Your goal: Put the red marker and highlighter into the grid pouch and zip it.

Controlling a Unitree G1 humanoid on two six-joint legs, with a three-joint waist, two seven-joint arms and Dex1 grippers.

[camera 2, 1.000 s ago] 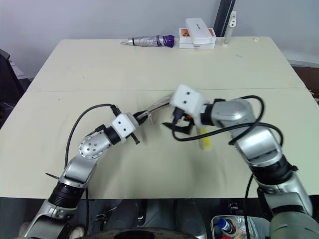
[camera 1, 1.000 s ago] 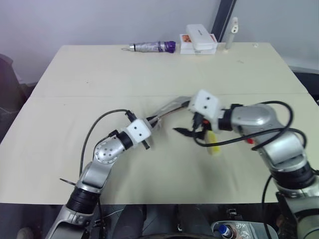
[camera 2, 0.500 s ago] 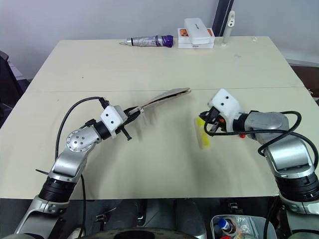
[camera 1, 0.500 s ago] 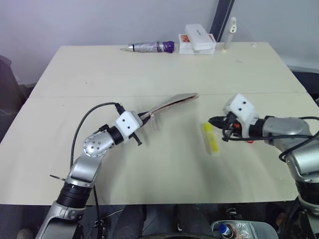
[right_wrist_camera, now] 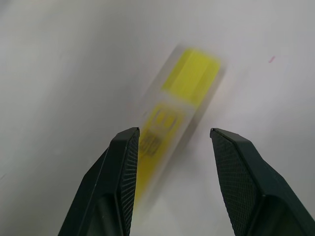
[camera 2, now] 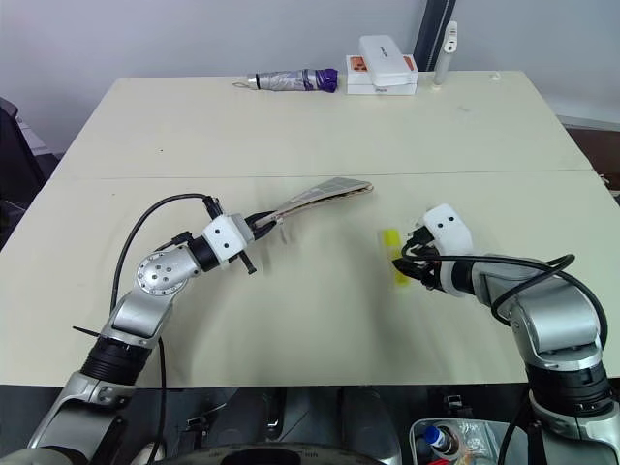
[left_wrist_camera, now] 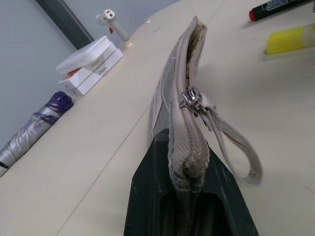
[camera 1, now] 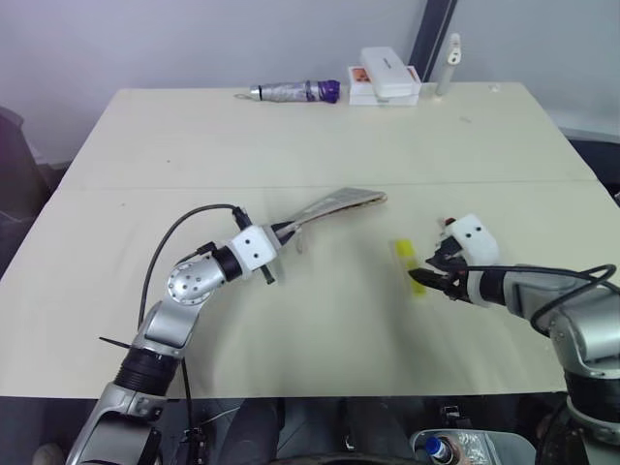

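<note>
The grid pouch's far edge point(camera 1: 366, 201) is already wide open. The yellow highlighter point(camera 1: 408, 262) will slide inside through the pouch's opening when I push it in.
My left gripper point(camera 1: 278, 235) is shut on one end of the grid pouch point(camera 1: 337, 203), holding it edge-on above the table with its far end pointing right. In the left wrist view the zipper pull point(left_wrist_camera: 191, 98) sits partway along the top seam, and beyond it the mouth gapes. On the table right of the pouch lies the yellow highlighter point(camera 1: 406, 262). My right gripper point(right_wrist_camera: 174, 142) hangs open just over the highlighter's near end, its fingers on either side and gripping nothing. The red marker point(left_wrist_camera: 277, 5) lies on the table to the right of the highlighter.
At the table's far edge lie a purple-capped silver tube point(camera 1: 295, 92), a white box point(camera 1: 386, 76) and a small white upright device with a wider head point(camera 1: 451, 60). The table point(camera 1: 194, 145) is bare between them and the arms.
My right gripper has swung away from the pouch's mouth, to the right and down, and now hovers over the highlighter. The left gripper still holds the pouch in about the same place.
</note>
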